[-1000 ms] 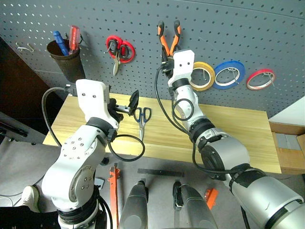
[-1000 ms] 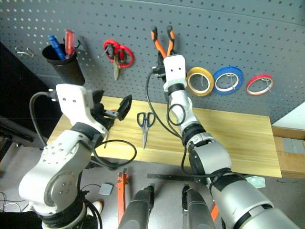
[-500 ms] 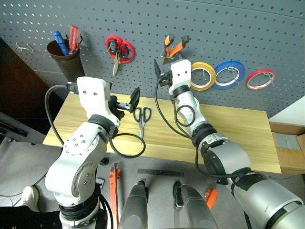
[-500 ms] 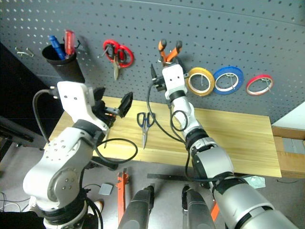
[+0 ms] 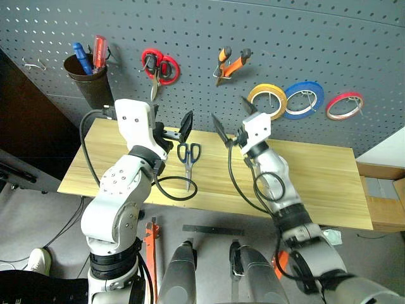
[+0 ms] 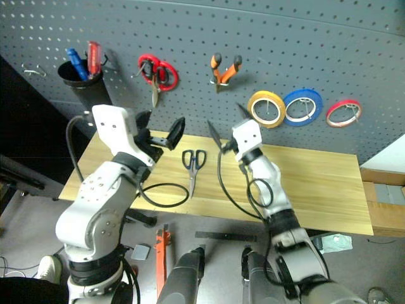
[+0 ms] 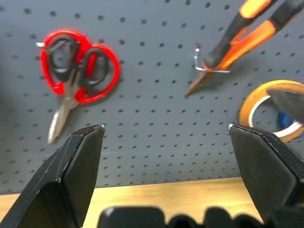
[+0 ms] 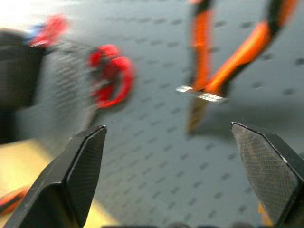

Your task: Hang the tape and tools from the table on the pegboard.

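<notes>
The scissors lie on the wooden table with their handles (image 6: 193,159) toward the pegboard, so the robot's left gripper keeps going down toward their blades (image 6: 192,182) until its fingers close there.
The orange-and-black pliers (image 5: 231,63) hang tilted from a hook on the dark grey pegboard (image 5: 190,31). Beside them hangs the yellow-tan tape (image 5: 280,109). My right gripper (image 5: 234,118) is open and empty, below the pliers and in front of the board; its wrist view looks up at the pliers (image 8: 223,57). The blue-handled scissors (image 5: 188,166) lie on the wooden table (image 5: 316,171), blades toward me. Just above their handles my left gripper (image 6: 161,124) is open and empty. In the left wrist view, the pliers (image 7: 242,40) and tape (image 7: 256,102) show between its fingers.
On the pegboard, red-handled scissors (image 5: 158,66) hang left of the pliers. A black cup (image 5: 88,82) with blue and red handles sits at the far left. A blue roll (image 5: 287,100) and a red roll (image 5: 345,95) hang right of the tape. A cardboard box (image 5: 386,190) stands at the table's right end.
My right gripper opened and let go of the pliers, then drew back and down from the pegboard. The pliers now hang tilted on their hook. My left gripper edged forward slightly.
</notes>
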Motion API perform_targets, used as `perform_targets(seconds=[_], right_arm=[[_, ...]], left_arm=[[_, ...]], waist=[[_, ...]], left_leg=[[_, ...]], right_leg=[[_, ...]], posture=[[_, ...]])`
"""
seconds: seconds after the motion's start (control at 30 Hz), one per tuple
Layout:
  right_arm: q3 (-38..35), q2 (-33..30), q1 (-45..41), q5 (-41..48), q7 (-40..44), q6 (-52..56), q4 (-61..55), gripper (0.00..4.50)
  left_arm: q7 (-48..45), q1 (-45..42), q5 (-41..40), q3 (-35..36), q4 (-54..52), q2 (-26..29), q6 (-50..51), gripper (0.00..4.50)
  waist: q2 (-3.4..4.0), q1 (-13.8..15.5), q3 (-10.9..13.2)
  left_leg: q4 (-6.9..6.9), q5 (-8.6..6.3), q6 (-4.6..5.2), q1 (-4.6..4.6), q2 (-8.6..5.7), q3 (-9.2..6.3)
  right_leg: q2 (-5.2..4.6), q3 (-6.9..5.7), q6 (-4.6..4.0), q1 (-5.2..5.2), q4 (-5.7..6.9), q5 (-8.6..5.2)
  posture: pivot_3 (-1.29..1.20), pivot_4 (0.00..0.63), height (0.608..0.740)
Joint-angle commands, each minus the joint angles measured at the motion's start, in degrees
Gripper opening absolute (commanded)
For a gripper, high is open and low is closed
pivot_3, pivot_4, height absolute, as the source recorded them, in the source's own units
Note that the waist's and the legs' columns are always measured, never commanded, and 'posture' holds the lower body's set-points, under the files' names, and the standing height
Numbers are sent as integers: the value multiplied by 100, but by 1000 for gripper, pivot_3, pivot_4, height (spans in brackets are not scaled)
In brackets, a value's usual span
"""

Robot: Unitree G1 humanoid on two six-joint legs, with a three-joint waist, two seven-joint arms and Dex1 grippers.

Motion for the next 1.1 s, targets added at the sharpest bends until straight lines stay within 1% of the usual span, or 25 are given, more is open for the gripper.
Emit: perform_targets(seconds=[0.03,0.1,0.17,0.27,0.33,0.43,0.53,0.57,0.67,0.83,1.1], right_arm=[[116,-433,424,359,628,1042,-1457,4493],[172,-705,645,612,992,1652,-2000,4493],[221,-1130,875,921,1480,2229,-2563,4493],[274,-1508,1009,1203,1888,2859,-2990,4493],[268,-1760,1073,1238,2101,2998,-3089,4493],[304,-1964,1038,1238,2299,3164,-3131,4493],[368,-1984,915,1189,2372,3280,-3125,4493],[355,-1952,865,1290,2414,3417,-3144,4493],[408,-1892,754,1610,2648,3772,-3279,4493],[574,-1940,727,1685,2919,3789,-3299,4493],[557,-1850,693,1651,2945,3698,-3126,4493]], left_arm=[[-13,245,86,-184,-35,-100,-293,4500],[162,464,250,-250,218,-190,-293,4500],[449,663,498,-323,735,-343,-221,4500],[563,740,608,-344,1313,-510,-209,4500],[653,760,663,-400,1843,-737,-269,4500],[785,762,816,-495,2524,-964,-271,4500],[909,765,1059,-631,3184,-1073,-371,4500],[969,733,1219,-746,3394,-1068,-428,4500],[1201,602,1458,-798,3818,-1138,-374,4500],[1477,415,1736,-768,3949,-1164,-199,4500],[1462,408,1870,-710,3863,-1111,16,4500]], waist=[[2,-44,-30],[6,-92,-82],[6,-171,-105],[4,-254,-138],[4,-311,-140],[-2,-386,-156],[-6,-478,-183],[-6,-517,-185],[-6,-569,-185],[-6,-635,-185],[-6,-661,-185]], left_leg=[[0,1,-2,0,-2,0],[3,1,-2,0,-4,2],[10,1,-2,4,-4,4],[20,1,-1,11,-5,5],[28,2,1,12,-2,9],[33,6,7,15,-3,28],[32,6,8,21,-4,47],[32,6,8,21,-4,49],[31,6,8,22,-3,52],[30,6,8,28,1,51],[29,6,8,32,-1,59]], right_leg=[[0,0,1,0,0,0],[0,2,3,0,0,2],[4,2,5,5,2,3],[22,1,12,12,7,7],[30,-1,16,12,6,19],[31,5,24,12,5,33],[31,18,26,13,3,35],[31,20,27,13,3,35],[32,24,28,10,7,36],[38,23,29,11,13,37],[36,32,32,15,11,39]], posture=[[94,204,740],[46,198,740],[16,200,740],[-25,200,740],[-41,201,740],[-67,203,740],[-95,208,740],[-98,212,740],[-109,222,740],[-111,236,740],[-103,251,740]])
